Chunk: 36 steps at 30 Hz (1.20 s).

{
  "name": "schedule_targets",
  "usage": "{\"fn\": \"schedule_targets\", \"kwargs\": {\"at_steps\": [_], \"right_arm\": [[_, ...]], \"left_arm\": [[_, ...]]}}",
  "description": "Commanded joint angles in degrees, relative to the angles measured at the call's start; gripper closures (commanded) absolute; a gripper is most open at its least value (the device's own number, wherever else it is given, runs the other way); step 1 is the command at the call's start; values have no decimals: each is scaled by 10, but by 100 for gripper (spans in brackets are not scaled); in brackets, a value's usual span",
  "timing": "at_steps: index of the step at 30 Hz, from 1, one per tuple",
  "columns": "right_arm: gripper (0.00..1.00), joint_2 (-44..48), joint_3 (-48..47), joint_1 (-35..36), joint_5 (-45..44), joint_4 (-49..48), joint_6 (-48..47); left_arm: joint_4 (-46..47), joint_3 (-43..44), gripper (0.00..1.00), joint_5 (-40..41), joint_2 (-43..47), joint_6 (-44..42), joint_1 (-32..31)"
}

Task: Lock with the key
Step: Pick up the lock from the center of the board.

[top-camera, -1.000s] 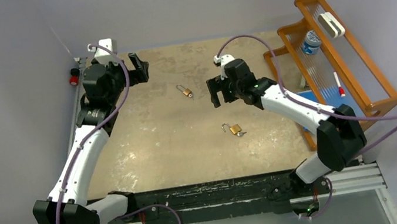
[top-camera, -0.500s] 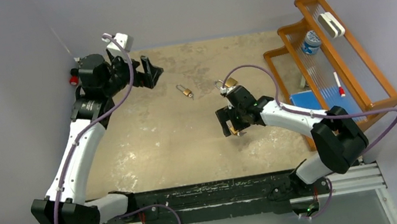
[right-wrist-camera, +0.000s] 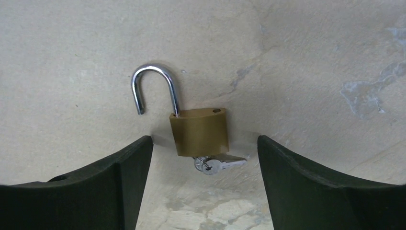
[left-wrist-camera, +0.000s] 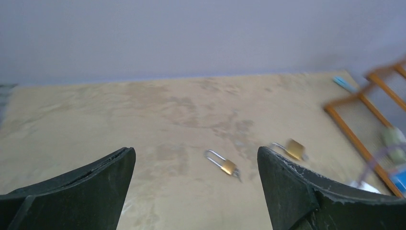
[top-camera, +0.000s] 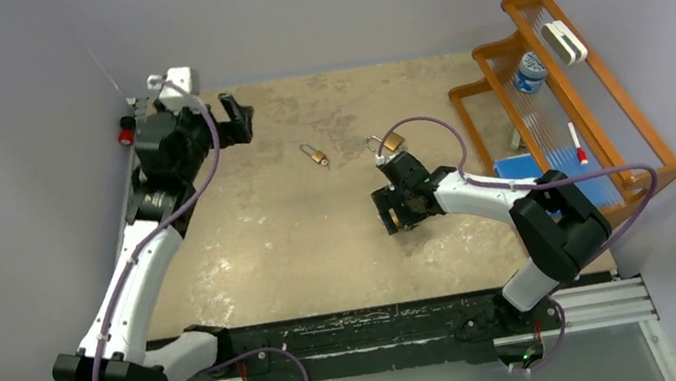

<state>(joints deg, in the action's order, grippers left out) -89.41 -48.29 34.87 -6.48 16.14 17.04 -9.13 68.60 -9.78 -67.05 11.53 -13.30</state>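
Observation:
The padlock's body [right-wrist-camera: 199,132] sits between my right gripper's fingers, so my right gripper should lift the padlock and my left gripper should grasp its open shackle [right-wrist-camera: 153,67] before locking.
A brass padlock [right-wrist-camera: 198,132] lies on the tan table with its steel shackle [right-wrist-camera: 152,86] swung open and a key [right-wrist-camera: 221,164] in its bottom. My right gripper [right-wrist-camera: 205,140] is open, low over it, one finger on each side of the body and apart from it. In the top view the right gripper [top-camera: 396,214] hides this padlock. My left gripper [top-camera: 241,122] is open and empty at the far left, raised above the table; its wrist view shows the open gripper [left-wrist-camera: 195,151] with a padlock on the table in view between the fingers.
A second padlock [top-camera: 315,155] lies mid-table, also seen in the left wrist view [left-wrist-camera: 225,165]. A third padlock [top-camera: 390,142] lies just beyond the right wrist. A wooden rack [top-camera: 604,100] with a bottle, marker and blue pad stands at the right.
My right gripper has come nearer and down over the near padlock, uncovering the third one. My left gripper swung out to the right, then back to the far left.

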Motion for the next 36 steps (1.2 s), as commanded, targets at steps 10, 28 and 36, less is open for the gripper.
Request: {"fn": "schedule_targets", "kwargs": {"at_steps": [10, 28, 36], "right_arm": [[29, -18, -4, 3, 7, -44, -7], [96, -8, 16, 5, 21, -62, 3], [97, 3, 1, 5, 39, -61, -5]], "left_arm": [[418, -245, 1, 425, 177, 32, -2], [47, 56, 1, 102, 21, -145, 10], [-278, 230, 1, -163, -38, -292, 13]]}}
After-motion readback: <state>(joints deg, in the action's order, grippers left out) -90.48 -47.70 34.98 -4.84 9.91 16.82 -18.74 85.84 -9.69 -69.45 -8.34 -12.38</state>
